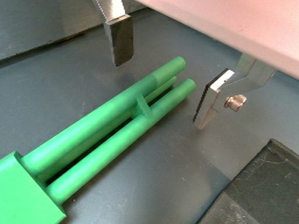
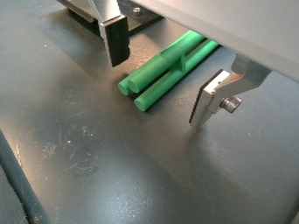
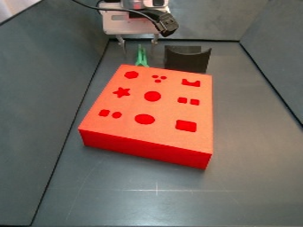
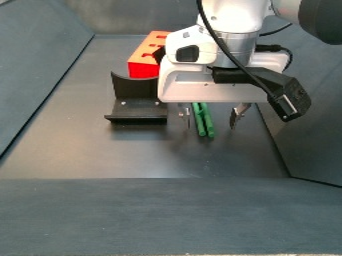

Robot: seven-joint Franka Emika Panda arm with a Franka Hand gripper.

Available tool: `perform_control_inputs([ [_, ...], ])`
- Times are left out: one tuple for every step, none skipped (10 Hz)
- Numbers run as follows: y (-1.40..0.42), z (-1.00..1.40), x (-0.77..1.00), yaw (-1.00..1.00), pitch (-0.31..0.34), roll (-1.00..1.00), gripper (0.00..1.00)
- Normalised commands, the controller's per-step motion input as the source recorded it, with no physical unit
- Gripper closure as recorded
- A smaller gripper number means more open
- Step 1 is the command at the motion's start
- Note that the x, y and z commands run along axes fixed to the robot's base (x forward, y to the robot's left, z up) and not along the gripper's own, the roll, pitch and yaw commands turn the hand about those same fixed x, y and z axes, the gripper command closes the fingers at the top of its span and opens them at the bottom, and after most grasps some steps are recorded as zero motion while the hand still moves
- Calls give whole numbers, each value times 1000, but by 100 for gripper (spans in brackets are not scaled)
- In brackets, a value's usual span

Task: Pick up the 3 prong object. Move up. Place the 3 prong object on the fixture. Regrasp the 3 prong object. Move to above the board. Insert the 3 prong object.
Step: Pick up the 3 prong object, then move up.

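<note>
The fixture's top edge dips (image 3: 187, 53) between raised corners, so the 3 prong object (image 3: 142, 58) will stay propped in that dip when the robot's gripper places it there.
The 3 prong object (image 1: 111, 131) is a slim green peg with long round prongs, lying flat on the dark floor. It also shows in a wrist view (image 2: 170, 72) and in both side views (image 3: 141, 58) (image 4: 201, 120). My gripper (image 1: 163, 80) is open, its fingers straddling the prong ends without touching them; it shows in the wrist view (image 2: 160, 80) too. One silver finger (image 1: 121, 39) stands on one side, the other finger (image 1: 214, 101) on the far side. The fixture (image 3: 186, 57) (image 4: 135, 106) stands beside the peg. The red board (image 3: 154, 106) lies behind it.
The dark fixture's corner shows in the wrist views (image 1: 267, 188) (image 2: 138, 17). Grey side walls (image 3: 48, 53) (image 4: 47, 80) bound the floor. The white gripper body (image 4: 214, 75) hangs over the peg.
</note>
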Motion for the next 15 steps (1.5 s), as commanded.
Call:
perform_control_inputs([
  [0, -143, -83, 0, -50, 0, 0],
  [0, 0, 0, 0, 0, 0, 100],
  [0, 0, 0, 0, 0, 0, 100],
  [0, 0, 0, 0, 0, 0, 100],
  [0, 0, 0, 0, 0, 0, 100],
  [0, 0, 0, 0, 0, 0, 100],
  [0, 0, 0, 0, 0, 0, 100],
  [0, 0, 0, 0, 0, 0, 100],
  [0, 0, 0, 0, 0, 0, 100],
  [0, 0, 0, 0, 0, 0, 100],
  [0, 0, 0, 0, 0, 0, 100],
  [0, 0, 0, 0, 0, 0, 100],
  [0, 0, 0, 0, 0, 0, 100],
  [0, 0, 0, 0, 0, 0, 100],
  [0, 833, 0, 0, 0, 0, 100],
])
